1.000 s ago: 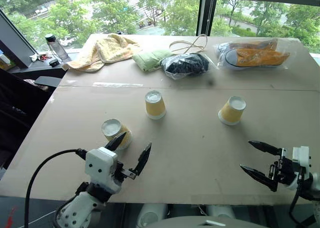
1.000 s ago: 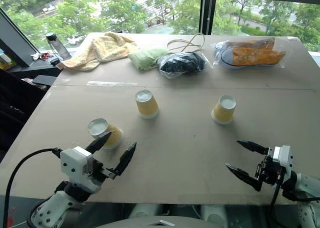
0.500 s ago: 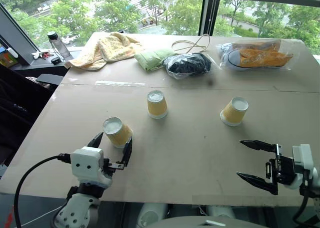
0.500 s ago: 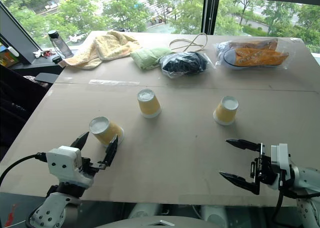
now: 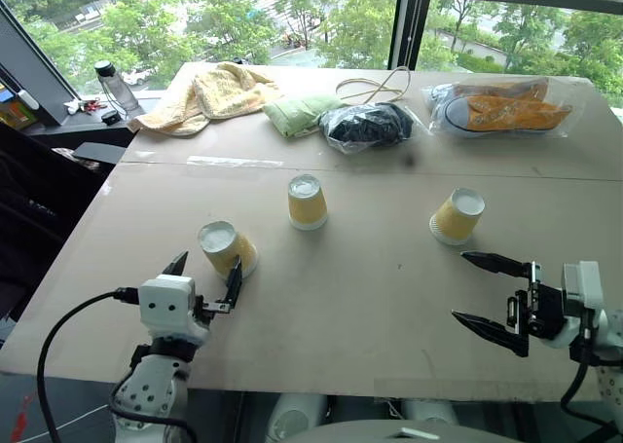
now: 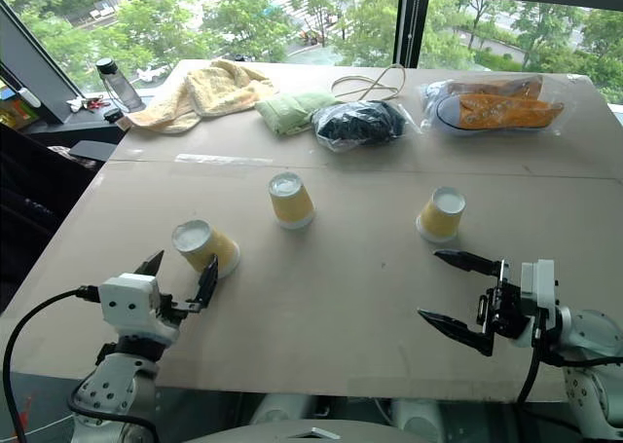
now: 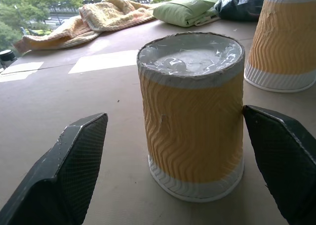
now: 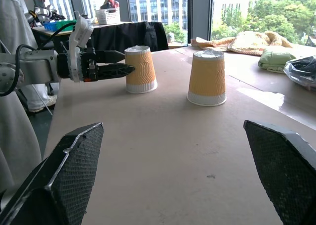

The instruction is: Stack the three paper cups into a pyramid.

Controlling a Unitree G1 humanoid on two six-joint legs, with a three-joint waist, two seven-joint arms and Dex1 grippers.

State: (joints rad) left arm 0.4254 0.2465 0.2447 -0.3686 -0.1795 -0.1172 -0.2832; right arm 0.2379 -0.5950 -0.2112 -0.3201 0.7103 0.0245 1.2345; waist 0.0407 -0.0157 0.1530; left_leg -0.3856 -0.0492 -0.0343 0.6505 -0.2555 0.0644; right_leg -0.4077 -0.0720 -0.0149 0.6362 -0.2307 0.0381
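Observation:
The nearest cup (image 5: 226,246) fits between the open fingers of my left gripper, so I should keep moving it forward until both fingers close on its sides (image 7: 148,116).
Three yellow paper cups stand upside down on the tan table (image 5: 370,297): a left cup (image 5: 227,249), a middle cup (image 5: 307,202) and a right cup (image 5: 457,215), all apart. My left gripper (image 5: 206,268) is open at the left cup. In the left wrist view this cup (image 7: 192,113) stands between the two fingers, with a gap on the one side and the other fingertip (image 7: 256,118) close to its wall. My right gripper (image 5: 460,286) is open and empty, near the table's front edge, short of the right cup. The right wrist view shows the left gripper (image 8: 106,69) at the left cup (image 8: 140,69).
Along the far side lie a yellow towel (image 5: 200,94), a green cloth (image 5: 297,114), a black bag (image 5: 365,127), a loose cord (image 5: 375,83) and bagged orange shoes (image 5: 496,107). A bottle (image 5: 109,88) stands off the table's far left corner.
My left gripper has moved forward and to the left, from beside the left cup to having the cup between its open fingers. The right gripper has risen slightly and stays open.

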